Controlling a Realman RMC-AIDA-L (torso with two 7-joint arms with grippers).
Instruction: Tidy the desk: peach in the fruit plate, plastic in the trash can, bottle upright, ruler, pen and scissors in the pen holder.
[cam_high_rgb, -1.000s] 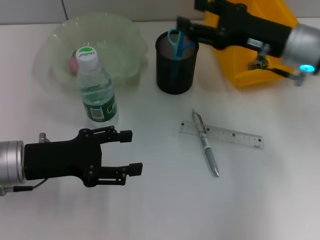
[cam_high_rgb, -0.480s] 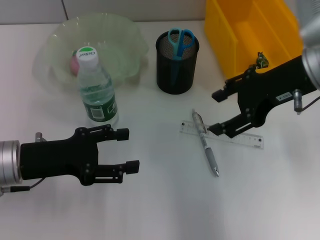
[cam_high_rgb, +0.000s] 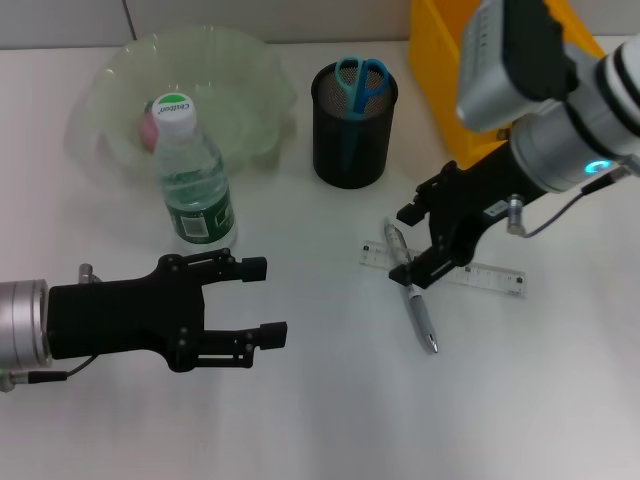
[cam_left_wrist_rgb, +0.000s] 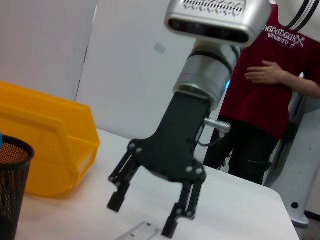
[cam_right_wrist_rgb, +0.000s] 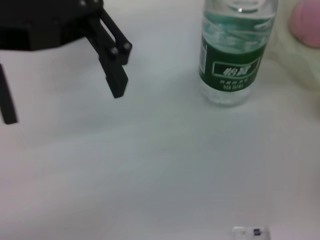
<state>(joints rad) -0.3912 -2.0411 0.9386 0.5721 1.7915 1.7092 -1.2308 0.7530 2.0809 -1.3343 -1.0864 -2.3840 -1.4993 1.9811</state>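
I keep moving my right gripper past the pen to the ruler's loose end (cam_high_rgb: 373, 254) and close it there, because its open fingers span the ruler's narrow width.
My right gripper (cam_high_rgb: 412, 245) is open and low over the table, its jaws on either side of the upper end of the silver pen (cam_high_rgb: 423, 322). The pen lies across the left end of the clear ruler (cam_high_rgb: 494, 275). The blue scissors (cam_high_rgb: 360, 80) stand in the black mesh pen holder (cam_high_rgb: 350, 145). The bottle (cam_high_rgb: 192, 175) stands upright in front of the fruit plate (cam_high_rgb: 250, 60), and the pink peach (cam_high_rgb: 148, 126) lies in the plate. My left gripper (cam_high_rgb: 265, 300) is open and empty at the front left. The left wrist view shows the right gripper (cam_left_wrist_rgb: 142, 216) above the ruler (cam_left_wrist_rgb: 141, 232).
The yellow bin (cam_high_rgb: 440, 55) stands at the back right, partly behind my right arm, and its inside is hidden. A person in a red shirt (cam_left_wrist_rgb: 280, 65) stands beyond the table. The right wrist view shows the bottle (cam_right_wrist_rgb: 232, 60) and the left gripper's fingers (cam_right_wrist_rgb: 114, 70).
My right arm has swung from above the pen holder down to the pen and ruler, then shifted left over the pen. The left gripper has hardly moved.
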